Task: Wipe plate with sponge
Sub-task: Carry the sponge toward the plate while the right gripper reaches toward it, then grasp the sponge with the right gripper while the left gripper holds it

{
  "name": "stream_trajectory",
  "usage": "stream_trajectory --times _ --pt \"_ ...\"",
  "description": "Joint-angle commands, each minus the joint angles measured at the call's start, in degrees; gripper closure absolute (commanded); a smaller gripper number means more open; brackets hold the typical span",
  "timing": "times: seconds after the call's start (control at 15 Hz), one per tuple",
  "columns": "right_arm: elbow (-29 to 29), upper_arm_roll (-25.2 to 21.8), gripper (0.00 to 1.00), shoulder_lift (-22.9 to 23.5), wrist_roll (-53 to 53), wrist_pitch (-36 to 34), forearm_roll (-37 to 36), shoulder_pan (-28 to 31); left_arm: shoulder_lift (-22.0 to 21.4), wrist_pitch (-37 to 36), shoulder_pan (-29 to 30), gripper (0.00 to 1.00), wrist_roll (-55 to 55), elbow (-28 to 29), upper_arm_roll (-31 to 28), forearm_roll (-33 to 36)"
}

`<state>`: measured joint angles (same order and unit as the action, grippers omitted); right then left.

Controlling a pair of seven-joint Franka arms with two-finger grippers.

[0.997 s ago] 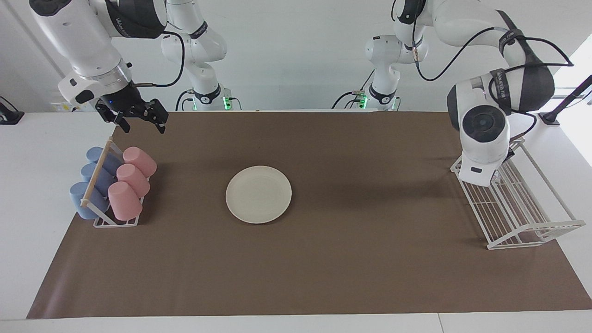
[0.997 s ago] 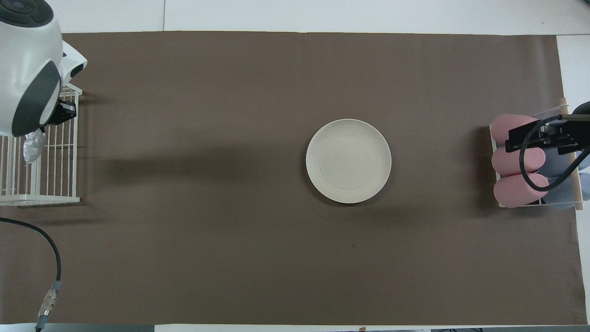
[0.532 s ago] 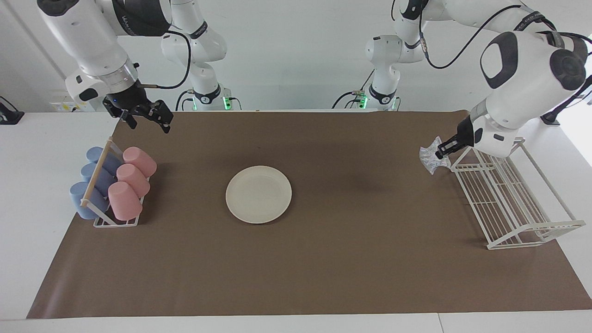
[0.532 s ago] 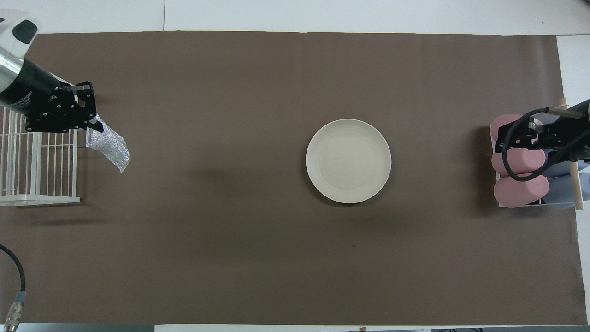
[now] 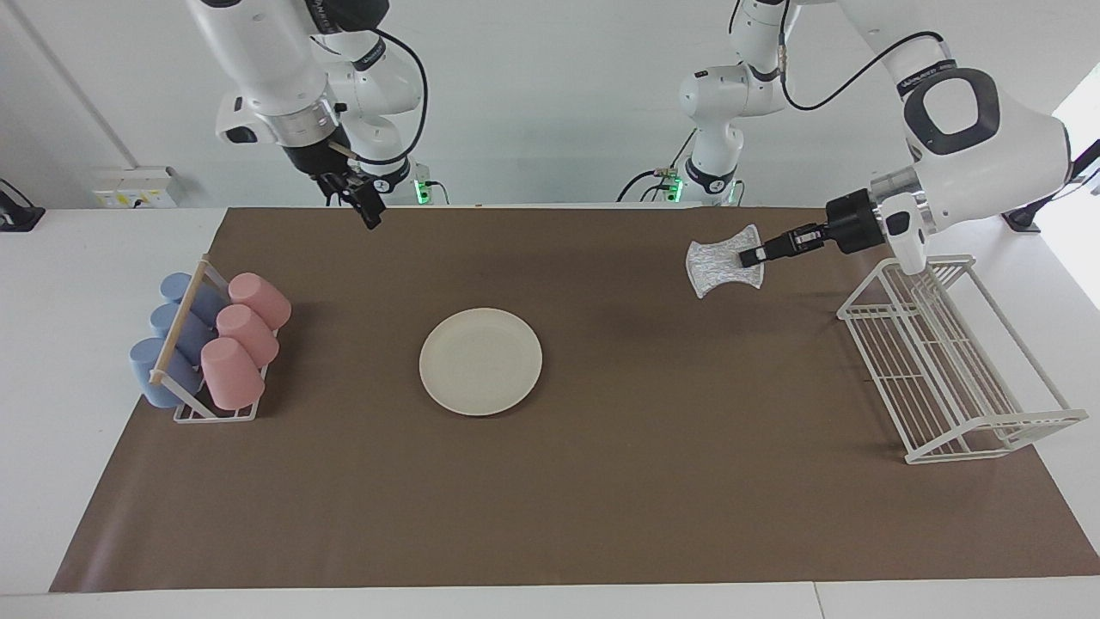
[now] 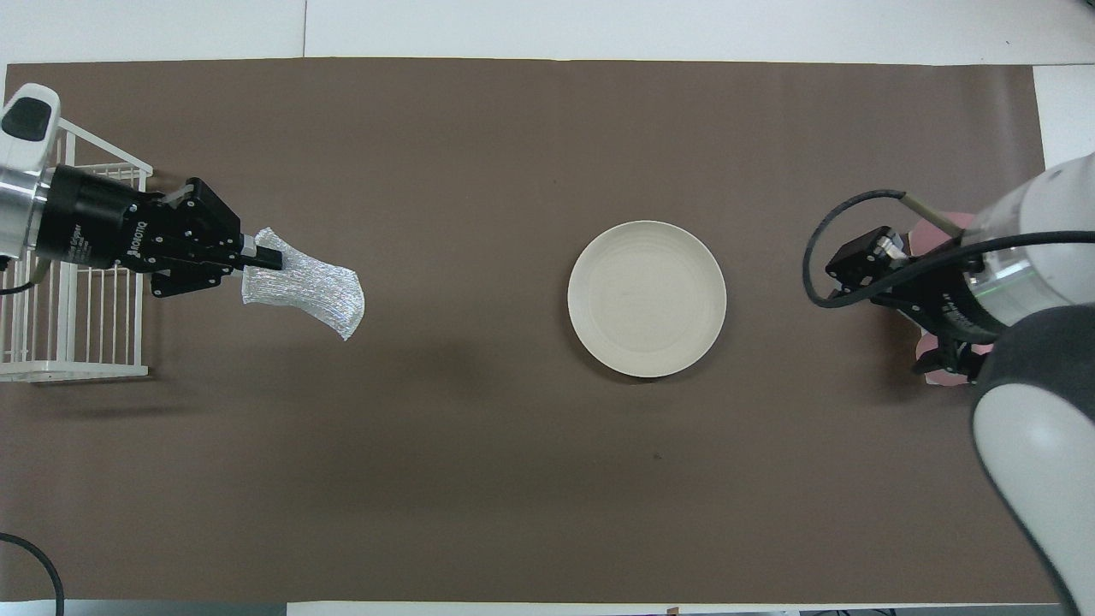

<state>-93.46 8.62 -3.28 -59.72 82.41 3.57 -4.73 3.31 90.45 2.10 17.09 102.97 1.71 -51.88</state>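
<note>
The silvery sponge's loose end (image 6: 344, 304) sticks out from the robot's left gripper, so the empty right gripper should go on heading toward that loose end until its fingers close there.
The cream-white plate (image 5: 480, 362) lies flat in the middle of the brown mat and also shows in the overhead view (image 6: 647, 299). My left gripper (image 5: 754, 256) is shut on one end of the silvery speckled sponge (image 5: 722, 262). It holds the sponge in the air over the mat, between the white wire rack and the plate, well apart from the plate. The overhead view shows the same gripper (image 6: 265, 259) and sponge (image 6: 308, 287). My right gripper (image 5: 368, 213) is raised over the mat between the plate and the cup rack (image 6: 860, 269) and holds nothing.
A white wire rack (image 5: 945, 370) stands at the left arm's end of the table (image 6: 77, 316). A cup rack with pink and blue cups (image 5: 210, 344) stands at the right arm's end, mostly hidden under the right arm in the overhead view.
My left gripper has lifted the sponge out of the wire rack and carried it toward the plate. My right gripper has moved from over the cup rack toward the plate.
</note>
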Motion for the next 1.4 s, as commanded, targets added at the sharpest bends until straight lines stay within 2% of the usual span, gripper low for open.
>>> stream_trajectory --times 0.0,0.2,0.4,0.66,0.86,1.0,1.33 --pt "-0.2 1.7 0.0 -1.0 -15.4 1.1 0.5 -4.2 -10.6 6.7 -1.0 1.0 -9.5 17.1 -0.1 -9.8" --pt "-3.5 1.8 0.0 -2.5 -30.3 7.2 0.6 -10.2 -14.7 8.8 -6.9 1.0 -17.8 24.6 0.0 -16.0" --pt "-8.0 1.8 0.0 -3.7 -46.5 17.3 3.1 -17.1 -17.9 9.8 -11.1 1.0 -23.3 29.8 0.0 -19.4" --pt "-10.4 1.8 0.0 -3.6 -55.9 25.8 7.9 -20.6 -25.2 20.1 -19.1 1.0 -33.9 41.2 0.0 -29.8" --pt "-13.0 1.8 0.0 -3.6 -61.5 28.5 9.8 -23.6 -25.2 21.8 -20.0 1.0 -37.4 41.4 0.1 -36.4" --pt "-15.6 1.8 0.0 -3.8 -63.4 31.7 12.0 -25.1 -25.3 21.7 -20.0 1.0 -39.1 41.4 0.1 -37.4" --pt "-20.6 1.8 0.0 -6.2 -63.1 33.8 12.2 -26.4 -25.5 20.0 -20.2 1.0 -39.8 41.6 -0.2 -38.6"
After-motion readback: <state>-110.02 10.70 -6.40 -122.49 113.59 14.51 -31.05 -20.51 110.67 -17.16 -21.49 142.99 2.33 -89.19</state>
